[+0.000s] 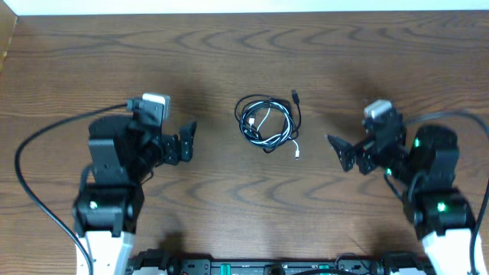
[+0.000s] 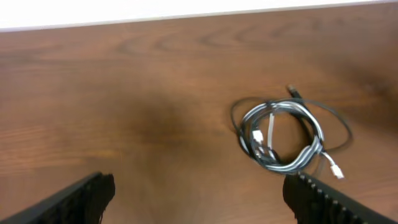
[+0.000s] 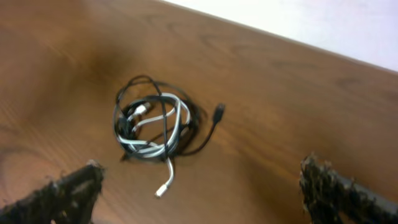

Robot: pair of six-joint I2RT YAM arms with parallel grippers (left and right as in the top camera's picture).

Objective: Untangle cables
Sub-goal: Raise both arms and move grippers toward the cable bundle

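My right gripper keeps moving toward that piece (image 3: 165, 127), as the black cable's top piece (image 3: 163, 102) crosses over the white cable, until its open fingers straddle it and close.
A black cable (image 1: 284, 106) and a white cable (image 1: 263, 121) lie coiled together in one small tangle at the table's middle. The black plug (image 1: 296, 96) sticks out at the upper right, a white connector (image 1: 297, 153) at the lower right. The tangle also shows in the left wrist view (image 2: 283, 134) and the right wrist view (image 3: 155, 121). My left gripper (image 1: 186, 140) is open and empty, left of the tangle. My right gripper (image 1: 341, 154) is open and empty, right of it. Neither touches the cables.
The wooden table (image 1: 244, 53) runs to a white edge at the back. Thick black arm cables loop at the left (image 1: 30, 145) and right (image 1: 458, 116) sides. The arm bases stand at the front edge.
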